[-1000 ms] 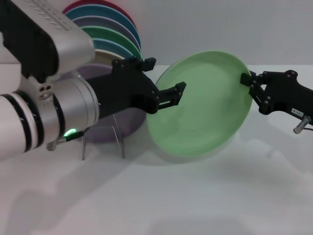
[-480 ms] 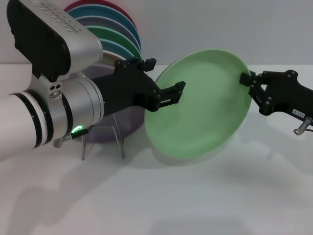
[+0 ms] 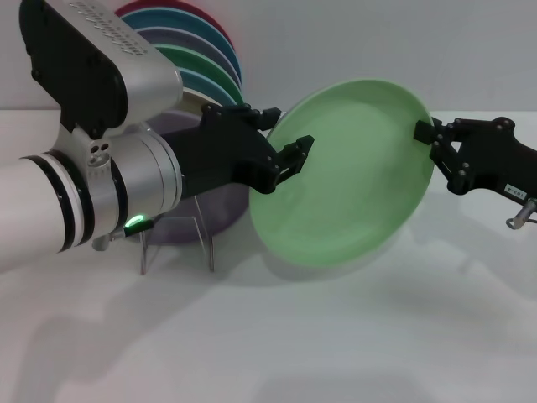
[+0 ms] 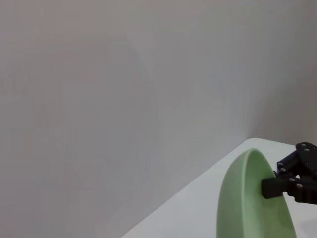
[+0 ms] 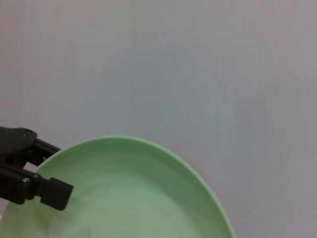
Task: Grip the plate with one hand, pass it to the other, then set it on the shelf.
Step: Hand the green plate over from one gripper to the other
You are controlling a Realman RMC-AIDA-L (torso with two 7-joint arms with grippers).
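My right gripper holds the plate's rim away from the shelf, so next my left gripper closes on the opposite edge before my right gripper opens and pulls back.
The pale mint-green plate hangs tilted in the air above the table. My right gripper, slim and black, is shut on its right rim; the left wrist view shows that grip on the plate. My left gripper, on the bulky silver-white arm with the green light, is at the plate's left rim with one finger on each side of it and a gap still showing. One of its fingers lies over the plate's inner face. The clear wire shelf stands under the left arm.
A lilac plate leans at the shelf behind the left gripper. A fan of several coloured plates stands at the back left against the wall. Bare white table lies in front.
My left gripper has moved further onto the plate's left rim and its fingers have narrowed around it. The right gripper keeps its hold; the plate has barely shifted.
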